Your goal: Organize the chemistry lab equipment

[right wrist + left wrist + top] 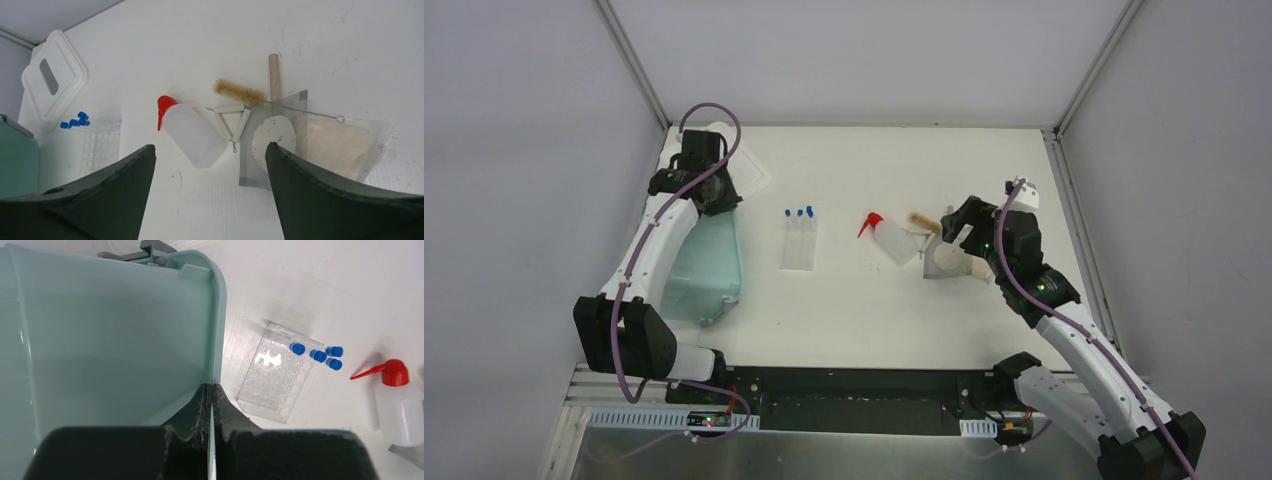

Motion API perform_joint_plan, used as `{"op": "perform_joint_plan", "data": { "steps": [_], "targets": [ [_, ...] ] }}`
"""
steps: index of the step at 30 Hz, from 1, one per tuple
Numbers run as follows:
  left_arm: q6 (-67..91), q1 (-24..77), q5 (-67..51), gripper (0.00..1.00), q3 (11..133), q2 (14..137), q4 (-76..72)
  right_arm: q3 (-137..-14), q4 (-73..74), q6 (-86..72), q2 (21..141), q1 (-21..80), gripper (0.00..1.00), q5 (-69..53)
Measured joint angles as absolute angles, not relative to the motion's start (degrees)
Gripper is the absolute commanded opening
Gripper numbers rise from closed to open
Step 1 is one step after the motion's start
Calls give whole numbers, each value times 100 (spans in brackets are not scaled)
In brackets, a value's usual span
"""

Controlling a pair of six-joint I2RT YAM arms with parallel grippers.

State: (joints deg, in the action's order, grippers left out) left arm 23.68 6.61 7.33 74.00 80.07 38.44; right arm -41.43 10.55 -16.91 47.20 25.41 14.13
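My left gripper's fingers straddle the bin's raised rim (739, 245), so I should keep pulling toward the grey wall (534, 190) until the pale teal bin tips back and rests.
My left gripper (211, 387) is shut on the right wall of the pale teal bin (100, 330), which lies tilted at the table's left (709, 265). The clear tube rack (277, 372) lies flat to its right, with several blue-capped tubes (320, 355) at its far end. My right gripper (210, 145) is open and empty, hovering above the white squeeze bottle (195, 135) with red spout (164, 106). Beside the bottle lie a bristle brush (239, 92), a wooden handle (274, 75), a wire mesh square (272, 137) and a clear plastic bag (340, 145). No funnel shows.
The bin's white lid (55, 80) lies at the back left, beyond the bin. A small white triangle of rods (232, 117) lies between bottle and mesh. Grey walls close in the table on three sides.
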Motion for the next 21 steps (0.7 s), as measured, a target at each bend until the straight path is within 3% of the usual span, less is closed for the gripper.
{"op": "perform_joint_plan", "data": {
  "steps": [21],
  "targets": [
    [2705, -644, -913, 0, 6914, 6971, 3450, -4143, 1079, -1695, 4718, 2541, 84, 1426]
  ]
}}
